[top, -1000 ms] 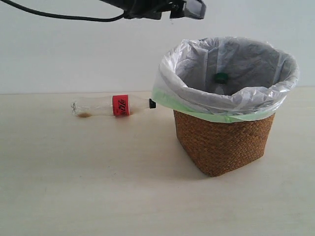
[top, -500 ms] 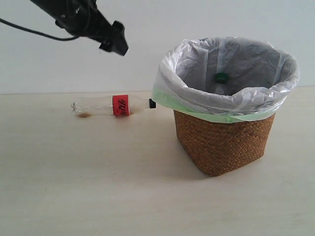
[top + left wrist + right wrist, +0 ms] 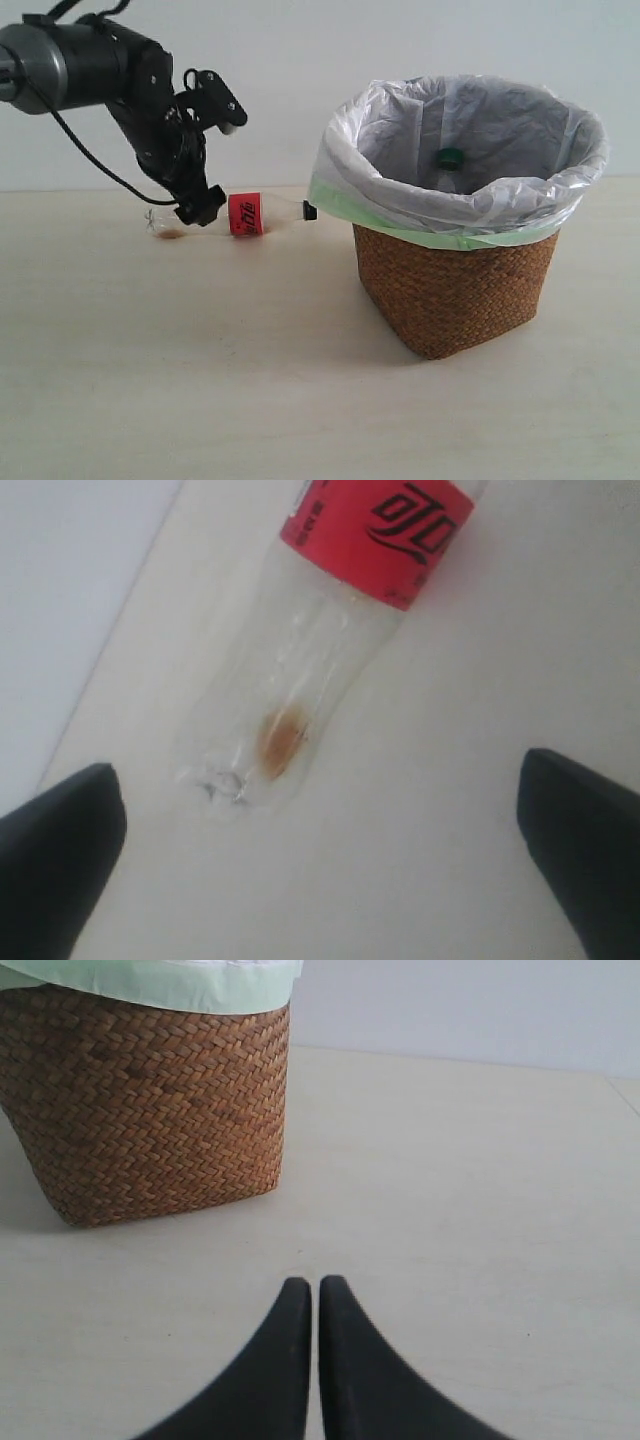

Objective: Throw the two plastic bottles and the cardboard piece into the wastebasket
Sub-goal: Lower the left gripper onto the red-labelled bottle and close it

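The stubby bottle's green cap (image 3: 449,159) sticks up high inside the basket. That means the slim bottle (image 3: 246,214) will lean at an angle near the basket's rim when I drop it in.
The slim bottle (image 3: 225,216), with its red label and black cap, lies on its side on the table left of the wastebasket (image 3: 450,280). My left gripper (image 3: 215,162) is open just above the bottle's base end. In the left wrist view its fingers (image 3: 60,860) stand wide apart either side of the slim bottle (image 3: 300,680), not touching it. The stubby bottle's green cap (image 3: 449,157) shows inside the basket. The cardboard piece is out of view. My right gripper (image 3: 315,1285) is shut and empty, low over the table near the wastebasket (image 3: 150,1100).
A white bag with a pale green edge (image 3: 400,215) hangs over the basket rim. The pale table (image 3: 200,380) runs back to a plain wall behind it. The left arm's black cable (image 3: 100,165) hangs above the bottle.
My left arm has swung left from above the basket and come down over the slim bottle, with its jaws open. The bottle and basket have not moved.
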Tool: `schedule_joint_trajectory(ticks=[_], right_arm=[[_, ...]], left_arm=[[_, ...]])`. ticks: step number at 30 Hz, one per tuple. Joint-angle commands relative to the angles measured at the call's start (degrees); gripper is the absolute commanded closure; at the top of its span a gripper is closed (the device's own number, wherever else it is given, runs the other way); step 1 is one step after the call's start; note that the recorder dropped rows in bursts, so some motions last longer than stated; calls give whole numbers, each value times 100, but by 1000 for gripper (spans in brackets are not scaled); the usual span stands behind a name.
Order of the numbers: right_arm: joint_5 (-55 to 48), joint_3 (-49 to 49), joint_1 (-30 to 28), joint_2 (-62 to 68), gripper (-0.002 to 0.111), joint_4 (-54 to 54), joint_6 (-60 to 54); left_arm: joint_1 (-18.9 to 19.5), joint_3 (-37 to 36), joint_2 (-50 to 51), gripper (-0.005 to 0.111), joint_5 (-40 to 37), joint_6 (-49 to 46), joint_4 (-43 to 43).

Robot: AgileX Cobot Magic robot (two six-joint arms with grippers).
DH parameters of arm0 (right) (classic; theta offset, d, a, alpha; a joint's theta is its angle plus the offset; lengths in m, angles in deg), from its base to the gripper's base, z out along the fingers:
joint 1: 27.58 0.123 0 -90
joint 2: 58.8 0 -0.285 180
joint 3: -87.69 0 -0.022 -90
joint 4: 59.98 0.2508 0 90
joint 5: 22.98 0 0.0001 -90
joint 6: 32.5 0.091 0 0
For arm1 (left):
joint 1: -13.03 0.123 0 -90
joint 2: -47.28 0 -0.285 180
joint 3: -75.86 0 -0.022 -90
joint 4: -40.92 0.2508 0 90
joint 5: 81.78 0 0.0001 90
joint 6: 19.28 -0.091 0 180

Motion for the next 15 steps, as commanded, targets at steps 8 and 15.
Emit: schedule_joint_trajectory(ticks=[8,15], right_arm=[[25,3,-31,-30,108,-7,0],[25,3,-31,-30,108,-7,0]], left_arm=[[568,-20,1032,0,1862,-929,239],[929,-20,1534,0,2804,-1338,49]])
